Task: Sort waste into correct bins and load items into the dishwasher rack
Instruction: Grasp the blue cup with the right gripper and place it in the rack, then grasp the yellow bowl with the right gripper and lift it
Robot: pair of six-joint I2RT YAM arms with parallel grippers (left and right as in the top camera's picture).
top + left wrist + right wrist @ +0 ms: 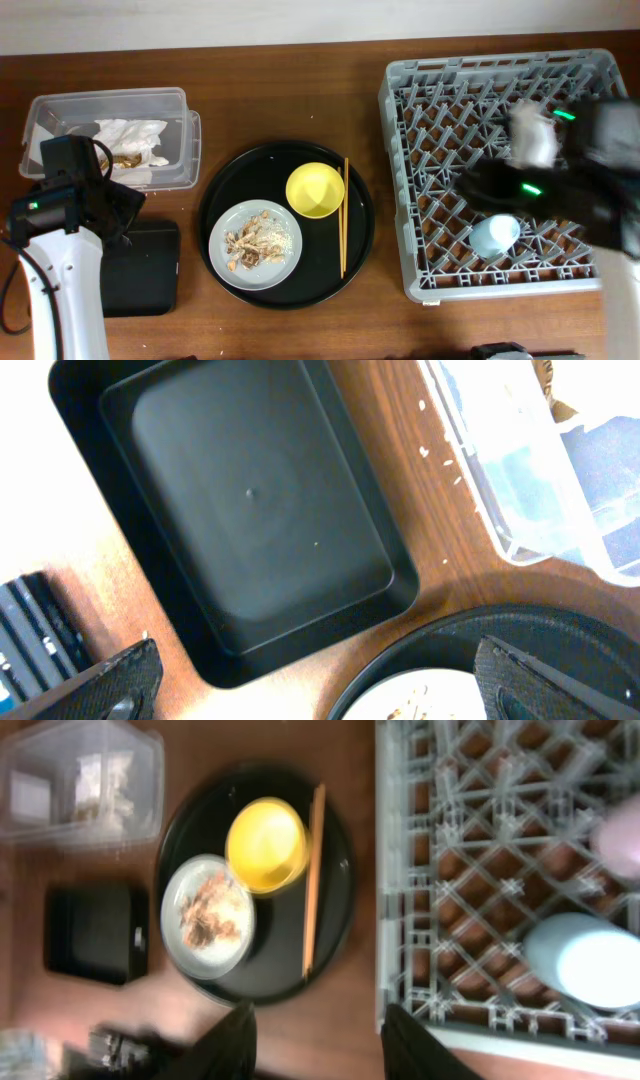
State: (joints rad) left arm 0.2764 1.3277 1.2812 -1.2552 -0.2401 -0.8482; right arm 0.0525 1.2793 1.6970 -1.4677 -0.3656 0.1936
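Note:
I can see the yellow bowl empty (316,191) and its far rim clear of the plate and chopsticks, so my right gripper should keep going toward that rim (302,169) and close there.
White napkins (130,140) lie in the clear box (60,110). The shallow black tray (140,265) is empty. My left gripper (320,695) is open and empty, above that tray (260,510). The pale-grey plate (255,245) holds food scraps, next to the yellow bowl (315,190) and chopsticks (344,215). The light-blue cup (495,235) and the pink cup (620,835) lie in the grey rack (440,80). My right gripper (320,1045) is open and empty, high over the rack's left edge.
The plate, bowl and chopsticks sit on a large round black tray (215,200) in the middle of the brown table. My right arm (590,170) is blurred over the rack, hiding the pink cup in the overhead view.

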